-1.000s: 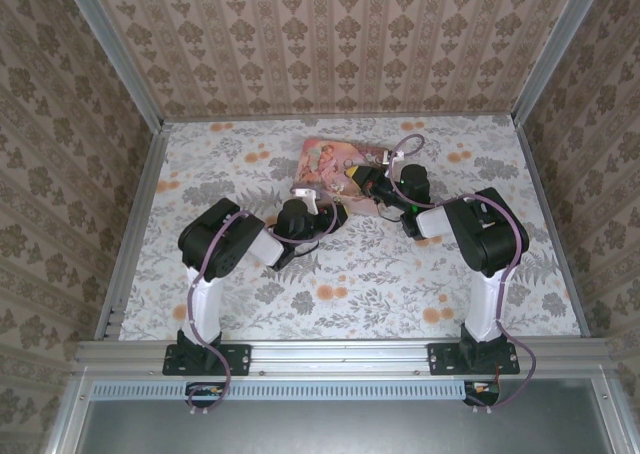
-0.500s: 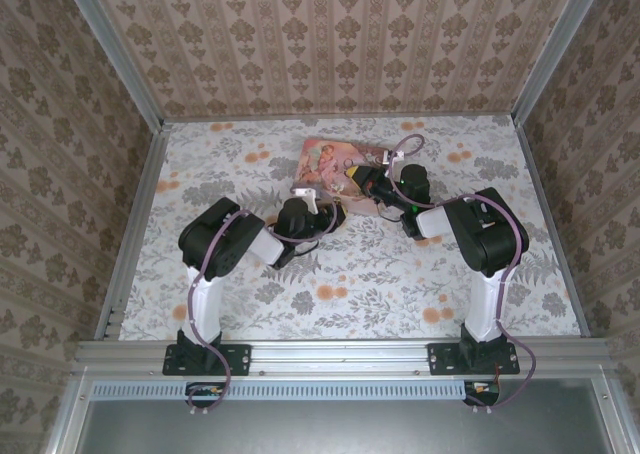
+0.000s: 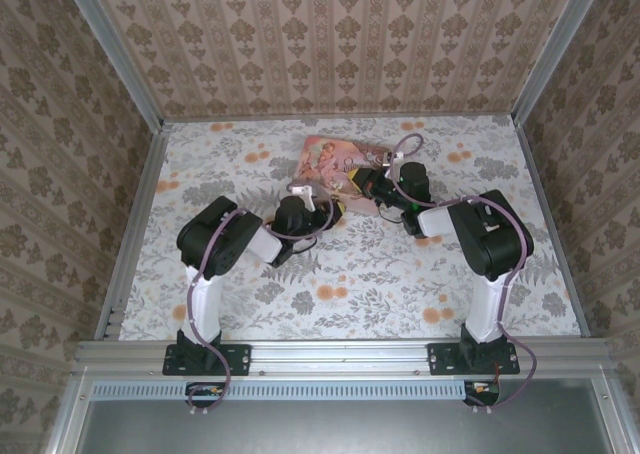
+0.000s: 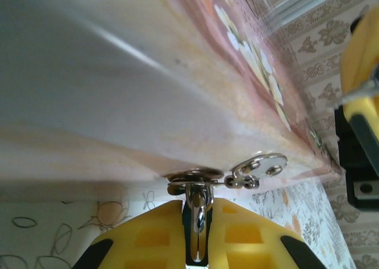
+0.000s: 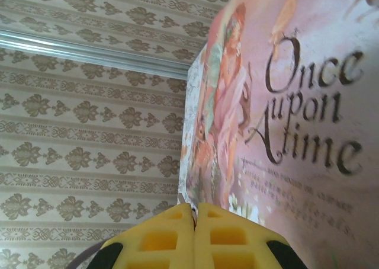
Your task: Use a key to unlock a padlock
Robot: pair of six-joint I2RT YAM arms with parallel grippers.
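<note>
My right gripper should back away and come in low at the front edge, because it has the key over the pink tin's lid (image 3: 345, 162), above the padlock.
The padlock's silvery shackle (image 4: 199, 213) hangs from the metal hasp (image 4: 260, 167) on the pink tin's (image 4: 148, 91) front edge. My left gripper (image 4: 198, 227) is shut on it, and the teal body is hidden between the yellow fingers. From above, the left gripper (image 3: 337, 211) sits at the near edge of the pink tin (image 3: 328, 156). My right gripper (image 5: 194, 208) is shut, with a thin dark sliver, apparently the key, pinched at its tips over the tin's lid (image 5: 198, 133). In the top view the right gripper (image 3: 355, 181) reaches over the tin's lid from the right side.
The tin lid reads "Once upon A time" (image 5: 308, 103). One yellow finger of the right gripper (image 4: 358, 91) stands above the lid, higher than the hasp. Patterned walls (image 3: 330, 44) enclose the floral table (image 3: 350, 274) on three sides.
Both grippers have barely moved. The left one has just closed on the padlock, while the right one's hold looks unchanged.
</note>
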